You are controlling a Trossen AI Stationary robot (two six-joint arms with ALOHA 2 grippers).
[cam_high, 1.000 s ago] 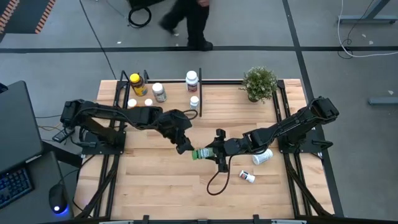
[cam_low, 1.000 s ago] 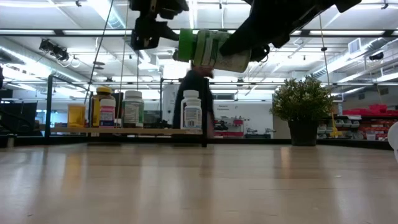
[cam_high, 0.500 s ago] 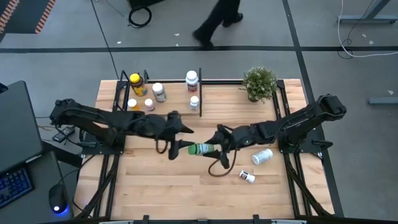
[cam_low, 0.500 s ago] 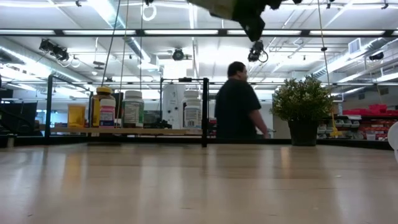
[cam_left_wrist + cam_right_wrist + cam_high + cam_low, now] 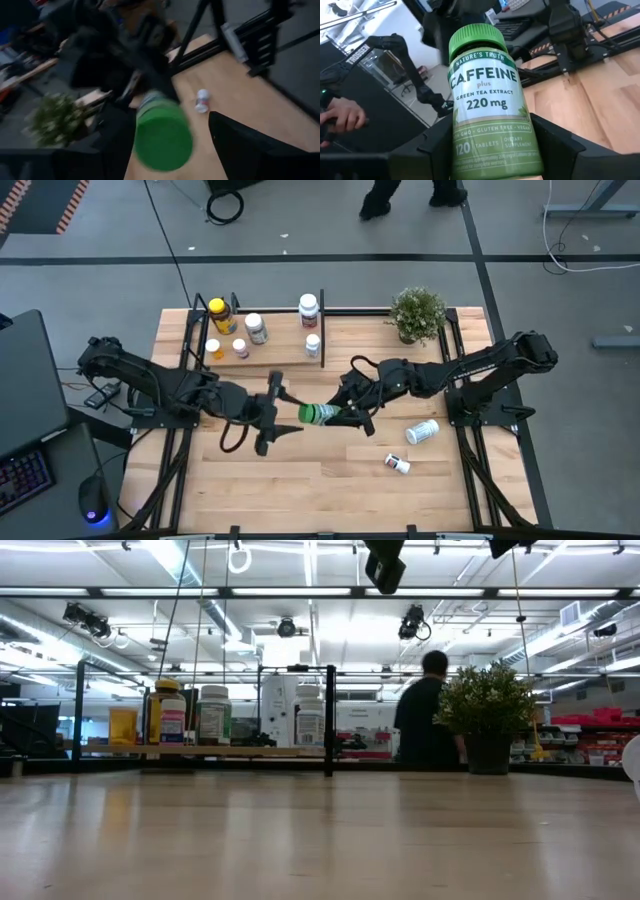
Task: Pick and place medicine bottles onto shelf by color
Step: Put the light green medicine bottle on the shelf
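Observation:
The green bottle is held by its bottom end (image 5: pixel 333 413) in my right gripper, so my left gripper should grab it by the green cap (image 5: pixel 307 413) before standing it on the shelf.
My right gripper (image 5: pixel 342 410) is shut on a green medicine bottle (image 5: pixel 320 414) above the middle of the table; the right wrist view shows its green cap and its label (image 5: pixel 482 82). My left gripper (image 5: pixel 275 413) is open just left of the bottle. It faces the green cap (image 5: pixel 164 137), with a finger on either side and apart from it. The shelf (image 5: pixel 262 362) stands at the far left. On it stand an amber yellow-capped bottle (image 5: pixel 217 315) and several white bottles (image 5: pixel 255 328). Two white bottles (image 5: pixel 422 431) (image 5: pixel 398 464) lie on the table at the near right. My right gripper pinches the green bottle's lower body (image 5: pixel 495 150), near its bottom end, between its two fingers (image 5: pixel 547 145). The fingers come level from the table's right and lie along the bottle. The bottle lies about level, cap toward the table's left, lifted clear.
A small potted plant (image 5: pixel 417 313) stands at the far right of the table. The shelf's black posts (image 5: pixel 329 720) rise at its corners. A person (image 5: pixel 425 725) walks in the room behind the table.
My left gripper has moved up and stays by the green bottle's cap. My right gripper has carried the bottle up, out of the low view, and a little toward the far edge. The person behind the table has walked to the right.

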